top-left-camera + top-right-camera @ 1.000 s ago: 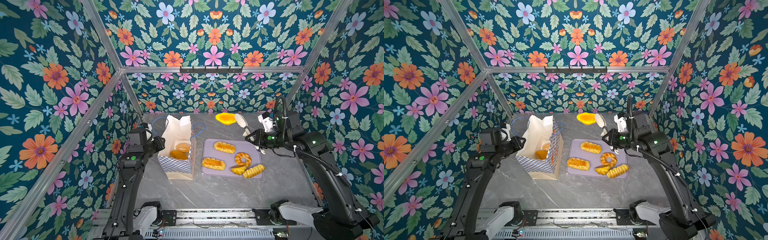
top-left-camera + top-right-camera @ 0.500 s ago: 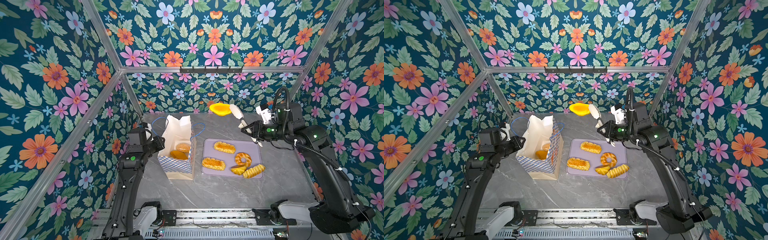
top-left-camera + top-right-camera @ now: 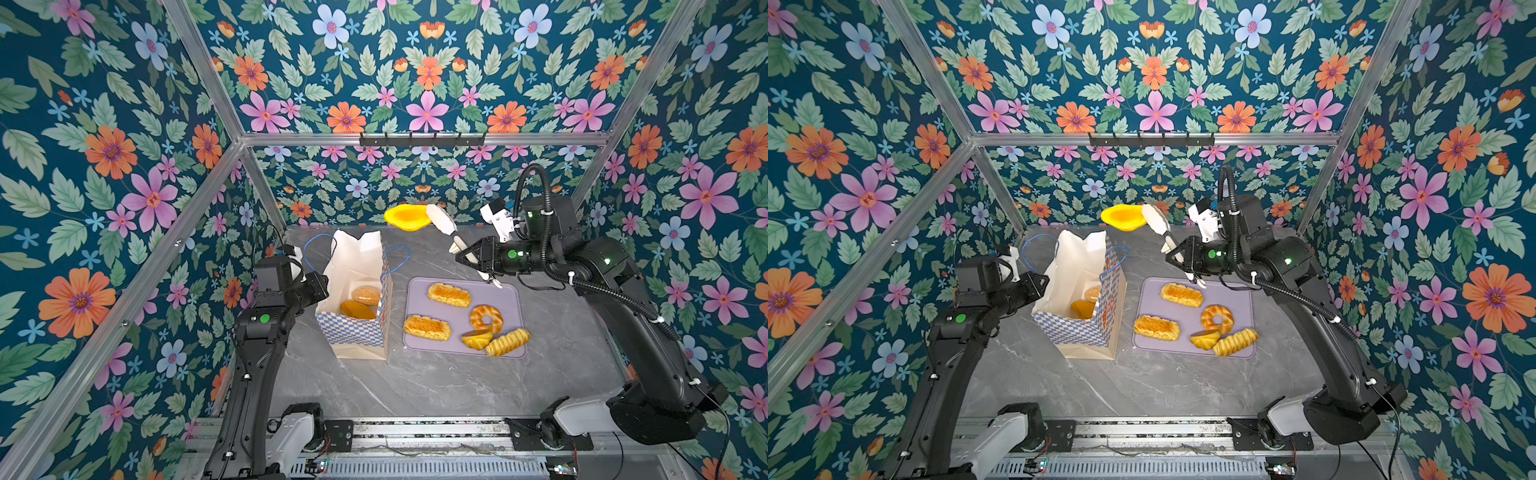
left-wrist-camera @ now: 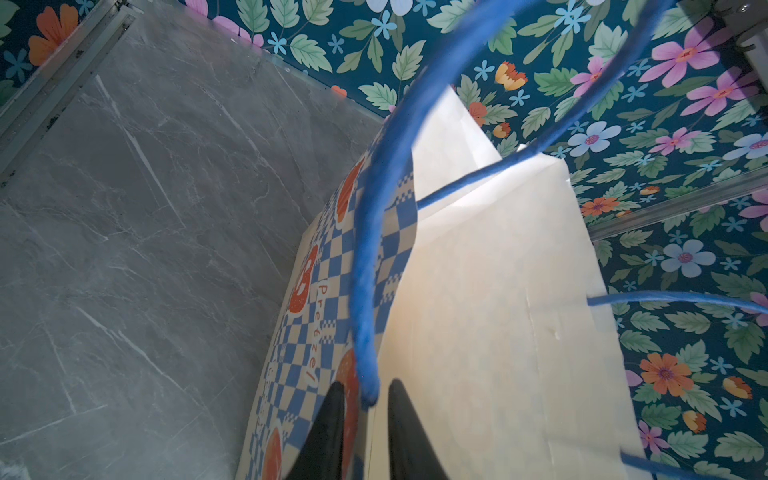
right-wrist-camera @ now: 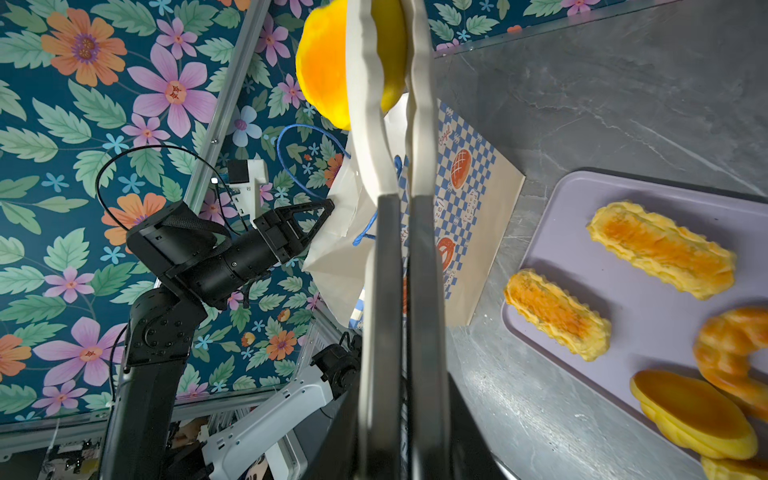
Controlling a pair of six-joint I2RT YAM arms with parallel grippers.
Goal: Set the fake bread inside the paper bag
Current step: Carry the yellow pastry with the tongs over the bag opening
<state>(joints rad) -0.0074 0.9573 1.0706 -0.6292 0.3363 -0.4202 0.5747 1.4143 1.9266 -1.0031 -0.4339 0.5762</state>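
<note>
I keep moving my right gripper toward the open bag's opening (image 3: 354, 268), since the yellow tart (image 3: 406, 217) is clear above the paper bag's rim, and then let go of the tart inside.
The paper bag (image 3: 353, 266) (image 3: 1075, 266) stands open left of the tray, with a sesame bun (image 3: 365, 294) and a tart (image 3: 357, 309) inside. My left gripper (image 3: 322, 282) (image 4: 365, 384) is open by a narrow gap, astride the bag's left rim beside a blue cord handle (image 4: 365, 291). My right gripper (image 3: 473, 259) (image 5: 401, 436) is shut on white-tipped tongs (image 3: 442, 222). The tongs pinch a yellow tart (image 3: 405, 217) (image 5: 324, 70), one piece of the fake bread, in the air behind the bag's mouth.
A lilac tray (image 3: 511, 291) right of the bag carries two long loaves (image 3: 449, 294) (image 3: 427, 327), a ring (image 3: 486, 318), a tart (image 3: 477, 337) and a braided loaf (image 3: 508, 342). Floral walls close in on three sides.
The right arm has carried the tongs and tart up and to the left, towards the bag. The left arm has stayed at the bag's rim.
</note>
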